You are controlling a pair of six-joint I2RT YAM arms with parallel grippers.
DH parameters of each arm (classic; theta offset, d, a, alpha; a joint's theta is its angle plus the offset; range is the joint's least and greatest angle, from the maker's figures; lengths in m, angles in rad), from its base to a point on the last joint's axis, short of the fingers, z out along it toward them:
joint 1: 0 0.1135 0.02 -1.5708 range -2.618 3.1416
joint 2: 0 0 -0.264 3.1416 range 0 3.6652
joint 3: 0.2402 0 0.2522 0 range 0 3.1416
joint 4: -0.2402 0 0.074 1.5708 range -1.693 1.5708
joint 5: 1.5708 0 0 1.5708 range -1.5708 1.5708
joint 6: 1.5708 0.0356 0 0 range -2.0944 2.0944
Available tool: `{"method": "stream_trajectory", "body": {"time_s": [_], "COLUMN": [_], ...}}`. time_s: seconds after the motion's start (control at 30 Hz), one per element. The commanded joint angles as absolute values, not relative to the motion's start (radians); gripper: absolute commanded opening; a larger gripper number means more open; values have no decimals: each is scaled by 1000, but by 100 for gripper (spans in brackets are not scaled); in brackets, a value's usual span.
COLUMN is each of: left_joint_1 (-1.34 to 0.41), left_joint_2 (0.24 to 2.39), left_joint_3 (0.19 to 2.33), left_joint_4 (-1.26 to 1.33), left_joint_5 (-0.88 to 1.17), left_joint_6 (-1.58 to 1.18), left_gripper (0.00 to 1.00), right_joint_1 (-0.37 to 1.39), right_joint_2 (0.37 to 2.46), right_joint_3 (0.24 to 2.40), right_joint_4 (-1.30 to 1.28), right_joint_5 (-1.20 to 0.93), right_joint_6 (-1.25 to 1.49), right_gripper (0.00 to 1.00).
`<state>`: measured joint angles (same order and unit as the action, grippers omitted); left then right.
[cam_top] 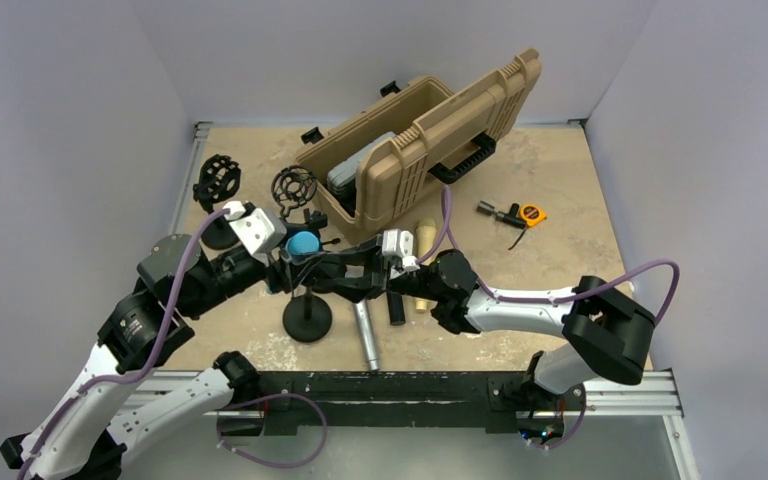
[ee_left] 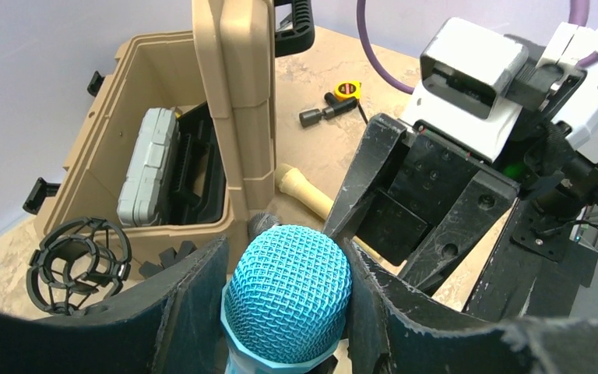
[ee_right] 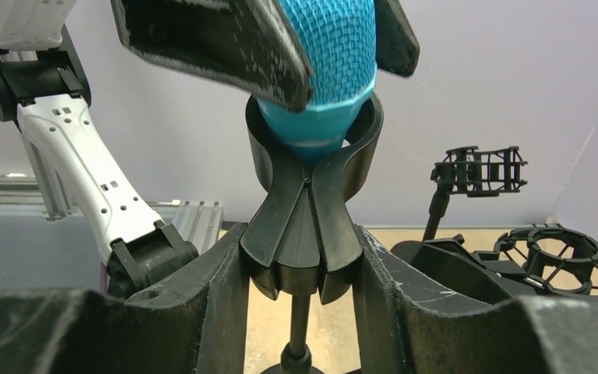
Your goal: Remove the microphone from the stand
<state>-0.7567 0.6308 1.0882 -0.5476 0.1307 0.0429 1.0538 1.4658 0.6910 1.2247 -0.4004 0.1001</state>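
Observation:
The clip's ring [ee_right: 262, 158] is still around the microphone below its blue head, so the robot's left gripper should tilt the microphone and lift it clear while the right gripper squeezes the levers [ee_right: 302, 226].
A microphone [cam_top: 303, 243] with a blue mesh head [ee_left: 288, 292] sits in the clip of a black stand [cam_top: 307, 320]. My left gripper [ee_left: 284, 257] is shut on the blue head, one finger against each side. In the right wrist view the head [ee_right: 331, 62] rests in the clip's ring, and the clip's two black levers [ee_right: 307, 226] hang below it. My right gripper [ee_right: 300, 241] is shut on those levers, both fingers pressing them. The two grippers meet over the stand [cam_top: 345, 272]. The microphone's body is hidden.
An open tan case [cam_top: 410, 150] stands behind the stand. A silver microphone [cam_top: 365, 335] and a beige one [cam_top: 423, 240] lie on the table. Two black shock mounts [cam_top: 218, 180] [cam_top: 293, 187] stand at the left, and a yellow tape measure [cam_top: 530, 213] lies at the right.

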Motion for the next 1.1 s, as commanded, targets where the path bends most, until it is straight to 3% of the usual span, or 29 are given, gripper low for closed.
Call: {"method": "stream_trajectory", "body": {"time_s": [0.0, 0.23, 0.4, 0.53, 0.93, 1.07], "left_joint_1": [-755, -755, -755, -755, -756, -756], "left_joint_2": [673, 699, 804, 843, 897, 893], "left_joint_3": [1225, 1313, 1402, 1423, 1662, 1643], "left_joint_4": [-589, -661, -705, -667, -651, -661], "left_joint_5": [135, 99, 360, 444, 498, 469], "left_joint_6": [100, 154, 113, 65, 11, 8], "left_gripper": [0, 0, 0, 0, 0, 0], "right_joint_1": [1055, 1055, 1057, 1057, 1058, 1058], "right_joint_2": [1456, 1463, 1468, 1474, 1505, 1490], "right_joint_3": [709, 721, 748, 770, 784, 788], "right_joint_4": [1234, 1225, 1201, 1176, 1174, 1151], "right_joint_5": [-349, -344, -333, -320, -282, -269], "right_joint_6": [62, 66, 62, 57, 70, 75], "right_gripper": [0, 0, 0, 0, 0, 0]}}
